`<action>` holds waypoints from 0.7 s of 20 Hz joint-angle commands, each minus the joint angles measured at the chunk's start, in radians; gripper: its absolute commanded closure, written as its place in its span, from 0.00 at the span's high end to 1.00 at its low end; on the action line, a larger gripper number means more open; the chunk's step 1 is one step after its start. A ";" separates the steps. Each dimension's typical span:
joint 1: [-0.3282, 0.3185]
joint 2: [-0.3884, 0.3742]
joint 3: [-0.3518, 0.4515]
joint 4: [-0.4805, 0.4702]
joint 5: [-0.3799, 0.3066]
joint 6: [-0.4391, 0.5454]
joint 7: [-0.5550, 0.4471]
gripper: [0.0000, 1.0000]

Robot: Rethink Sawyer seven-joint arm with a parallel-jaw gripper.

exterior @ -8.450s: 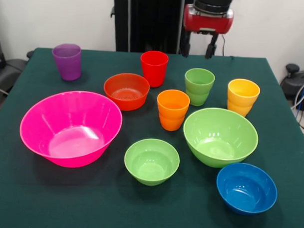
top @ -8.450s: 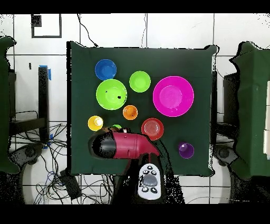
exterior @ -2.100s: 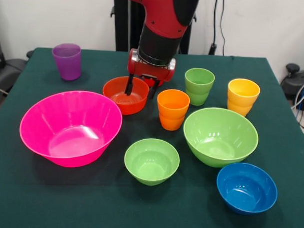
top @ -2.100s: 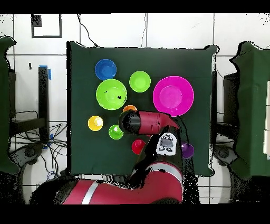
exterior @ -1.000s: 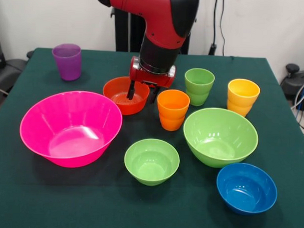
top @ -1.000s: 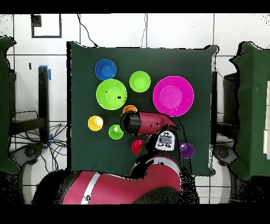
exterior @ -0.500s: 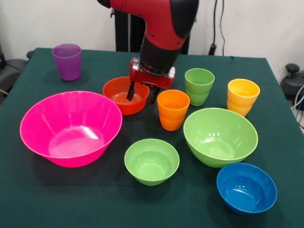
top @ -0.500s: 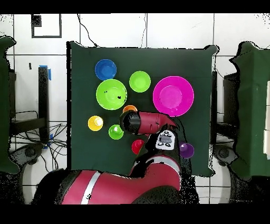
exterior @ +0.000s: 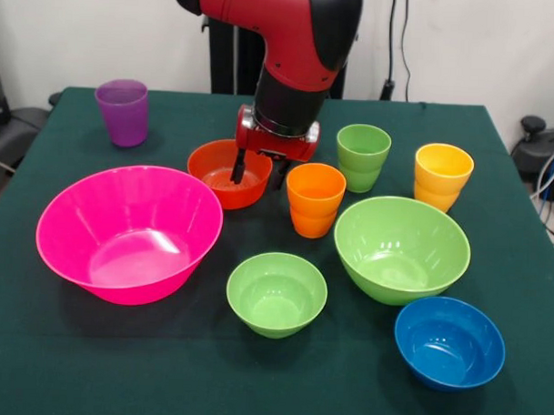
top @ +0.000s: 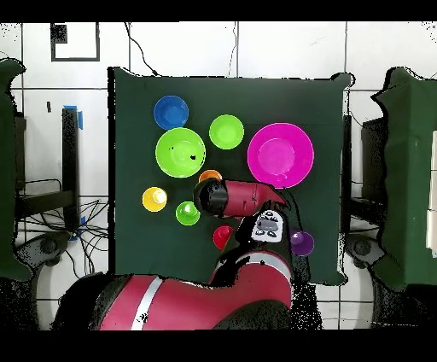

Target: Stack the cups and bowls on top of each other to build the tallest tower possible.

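Note:
My gripper needs to lift the red-orange bowl first and will only later lower it into the small green bowl [exterior: 277, 295], which will slide a little, since it stands loose with clear space [exterior: 209, 316] around.
My gripper [exterior: 258, 172] is open and low over the right rim of the red-orange bowl [exterior: 219, 174]: one finger hangs inside the bowl, the other just outside it. The arm hides this bowl in the overhead view. The huge pink bowl [exterior: 129, 231], small green bowl [exterior: 276, 294], large green bowl [exterior: 402, 248] and blue bowl [exterior: 449, 342] stand apart across the front. The purple cup [exterior: 122, 112], orange cup [exterior: 315, 200], light green cup [exterior: 362, 157] and yellow cup [exterior: 442, 176] stand upright. The red cup [top: 223, 236] shows only from overhead. Nothing is stacked.
The dark green table [exterior: 71, 364] carries everything. The orange cup stands right beside my gripper's outer finger. My red arm [top: 247, 198] lies over the robot's side of the table. Cables and chairs lie beyond the table's edges.
The arm has come from its drawn-back place at the table's far side down to the red-orange bowl. Over the last second it has hardly moved. No cup or bowl has shifted but the red-orange bowl, which has moved slightly toward the front.

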 commanded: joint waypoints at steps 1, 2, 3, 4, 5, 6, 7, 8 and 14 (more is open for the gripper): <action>0.009 0.025 0.089 -0.061 0.023 0.032 0.122 1.00; 0.009 0.026 0.090 -0.061 0.023 0.031 0.123 1.00; 0.010 0.026 0.089 -0.060 0.023 0.029 0.124 1.00; 0.010 0.027 0.089 -0.061 0.022 0.028 0.123 1.00; 0.010 0.027 0.089 -0.061 0.021 0.027 0.123 1.00; 0.009 0.026 0.090 -0.058 0.020 0.024 0.122 1.00; 0.009 0.025 0.090 -0.055 0.019 0.021 0.122 1.00; 0.008 0.024 0.090 -0.054 0.018 0.020 0.121 1.00; 0.005 0.024 0.093 -0.048 0.016 0.014 0.119 1.00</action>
